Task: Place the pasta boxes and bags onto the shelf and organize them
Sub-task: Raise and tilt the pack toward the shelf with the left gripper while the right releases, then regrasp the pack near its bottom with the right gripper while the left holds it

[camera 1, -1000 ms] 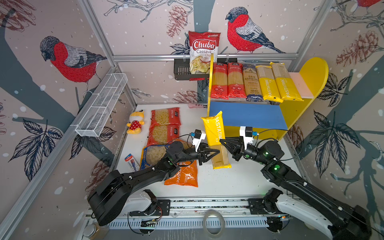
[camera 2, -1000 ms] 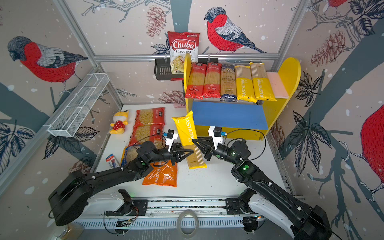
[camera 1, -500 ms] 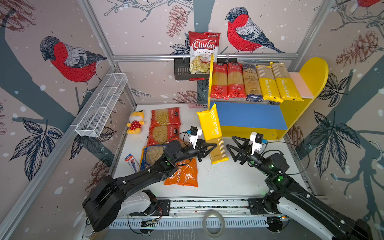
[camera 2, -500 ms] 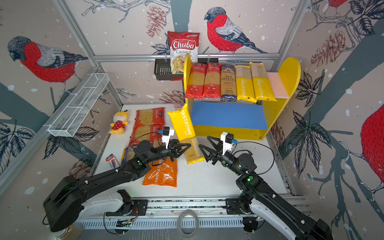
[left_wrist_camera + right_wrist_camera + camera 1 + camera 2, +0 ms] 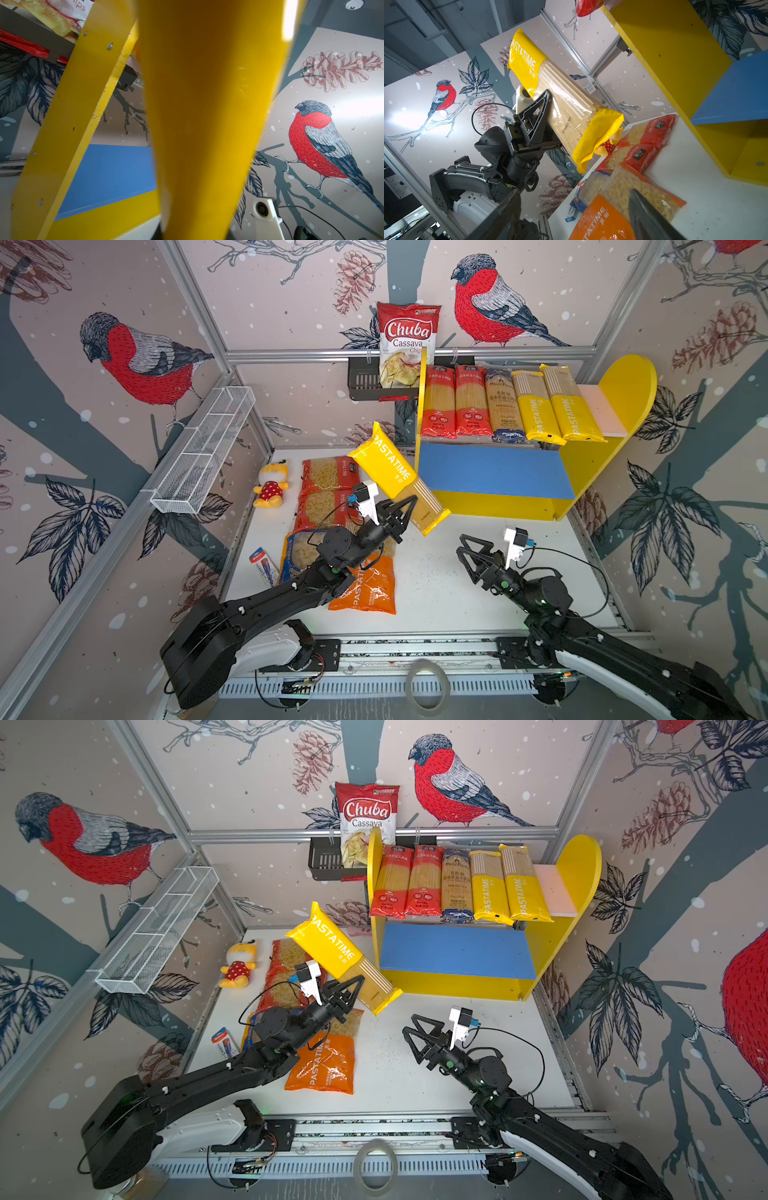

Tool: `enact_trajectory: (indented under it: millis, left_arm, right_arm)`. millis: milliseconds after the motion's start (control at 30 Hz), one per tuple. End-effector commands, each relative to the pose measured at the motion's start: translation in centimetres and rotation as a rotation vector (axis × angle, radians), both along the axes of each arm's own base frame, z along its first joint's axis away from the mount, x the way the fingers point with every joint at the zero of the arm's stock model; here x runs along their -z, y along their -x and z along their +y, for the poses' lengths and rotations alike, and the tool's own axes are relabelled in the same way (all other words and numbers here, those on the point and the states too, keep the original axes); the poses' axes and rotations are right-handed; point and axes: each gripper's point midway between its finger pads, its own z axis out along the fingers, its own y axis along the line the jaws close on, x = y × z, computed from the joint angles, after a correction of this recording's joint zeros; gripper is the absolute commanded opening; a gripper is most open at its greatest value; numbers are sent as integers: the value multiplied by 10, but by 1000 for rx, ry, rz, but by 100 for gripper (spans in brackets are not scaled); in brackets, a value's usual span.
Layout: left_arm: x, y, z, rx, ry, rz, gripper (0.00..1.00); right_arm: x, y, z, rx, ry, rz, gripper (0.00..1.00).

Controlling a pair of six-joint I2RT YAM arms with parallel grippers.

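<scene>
The robot's right gripper should take the yellow pack's lower end (image 5: 435,518) and put the pack on the shelf, because the free gap on the pink upper board (image 5: 601,411) is far from the left gripper.
My left gripper (image 5: 405,510) is shut on a long yellow PASTATIME spaghetti pack (image 5: 399,477), held tilted in the air off the shelf's left front corner. The pack (image 5: 207,124) fills the left wrist view and hides the jaws. The right gripper (image 5: 467,549) stands open and holds nothing, low over the table and apart from the pack (image 5: 560,99). Several spaghetti packs (image 5: 503,406) lie side by side on the shelf's (image 5: 623,381) pink upper board. Two red macaroni bags (image 5: 328,489), a blue-yellow one (image 5: 299,547) and an orange one (image 5: 370,585) lie on the table at the left.
A Chuba chips bag (image 5: 407,344) stands in the black wall rack (image 5: 361,381) beside the shelf's left side panel. A plush toy (image 5: 272,489) and a small box (image 5: 264,566) lie at the table's left edge. A white wire basket (image 5: 203,448) hangs on the left wall.
The right gripper let go of the yellow pack, opened, and drew back to the right and down. The left gripper lifted the pack up and to the left, tilting its top to the left.
</scene>
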Motion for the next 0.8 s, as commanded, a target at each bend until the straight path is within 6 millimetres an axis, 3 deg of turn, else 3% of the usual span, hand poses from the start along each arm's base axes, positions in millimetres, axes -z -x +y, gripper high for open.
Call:
enact_trajectory:
  millis: [0, 133, 367, 567, 767]
  left_arm:
    - [-55, 21, 8, 26, 182, -135, 10]
    - [-61, 31, -4, 73, 188, -139, 10]
    - [-64, 41, -9, 135, 231, -125, 10]
    - [-56, 42, -16, 163, 235, -100, 10]
    - [-54, 41, -18, 164, 220, -93, 12]
  right_arm:
    - [-26, 2, -4, 3, -93, -51, 80]
    - [-34, 0, 0, -16, -129, -61, 80]
    - [-57, -2, -1, -54, -229, -90, 74]
    - [-72, -5, 11, -125, -267, -105, 61]
    - [-76, -6, 20, -183, -300, -93, 35]
